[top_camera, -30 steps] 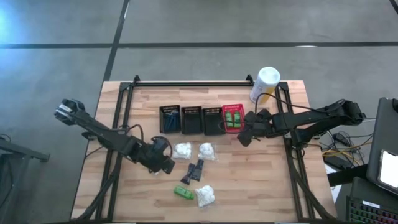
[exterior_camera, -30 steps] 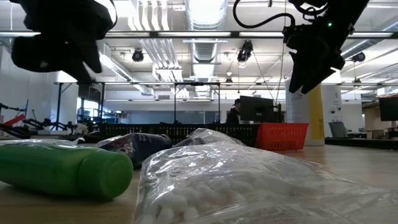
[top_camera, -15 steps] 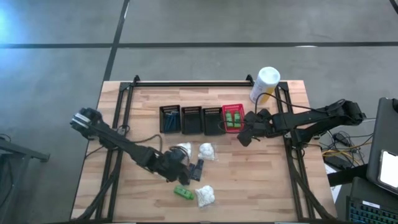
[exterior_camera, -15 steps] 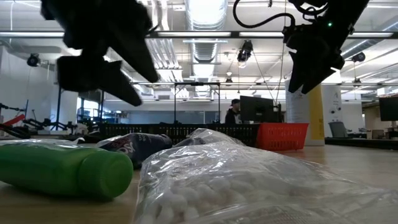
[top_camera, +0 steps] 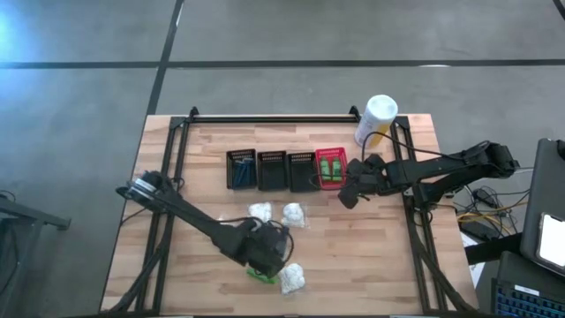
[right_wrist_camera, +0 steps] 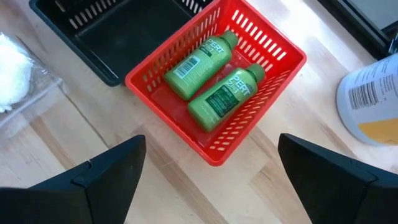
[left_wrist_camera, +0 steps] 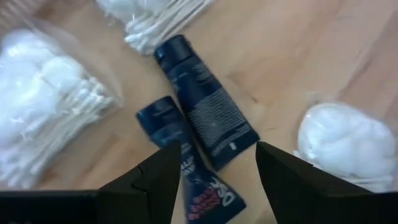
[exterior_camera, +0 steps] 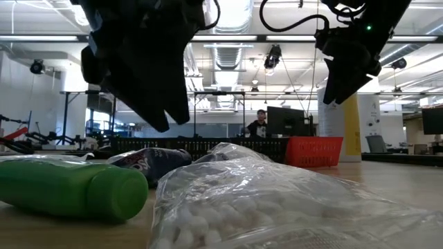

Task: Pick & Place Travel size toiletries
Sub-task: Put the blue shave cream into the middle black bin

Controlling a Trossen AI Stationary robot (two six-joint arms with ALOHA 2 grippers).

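My left gripper's open fingers are on both sides of the pink-lettered dark blue tube [left_wrist_camera: 208, 198]. I go on lowering them until they can close around its body [left_wrist_camera: 191, 168].
Two dark blue tubes [left_wrist_camera: 208, 106] [left_wrist_camera: 186, 171] lie flat on the wooden table, side by side. My left gripper [left_wrist_camera: 217, 162] hangs open just above them, pointing steeply down, and its arm hides them in the high view [top_camera: 269, 252]. White puffy bags lie around them [top_camera: 259, 212] [top_camera: 294, 215] [top_camera: 291, 278]. A green bottle [top_camera: 259, 275] lies on its side near the front. My right gripper [top_camera: 349, 196] waits open beside the red basket [right_wrist_camera: 273, 50], which holds two green bottles [right_wrist_camera: 199, 59] [right_wrist_camera: 225, 93].
Three black mesh baskets [top_camera: 241, 169] [top_camera: 271, 170] [top_camera: 301, 171] stand in a row left of the red one. The leftmost holds dark tubes. A tall white-and-yellow canister [top_camera: 377, 119] stands at the far right. Bare wood lies at the table's near left and near right.
My left gripper has swung toward the table's right and near edges. It has gone from left of the white bags to above the two dark tubes, sinking a little and rolling as it went. The toiletries have stayed where they were.
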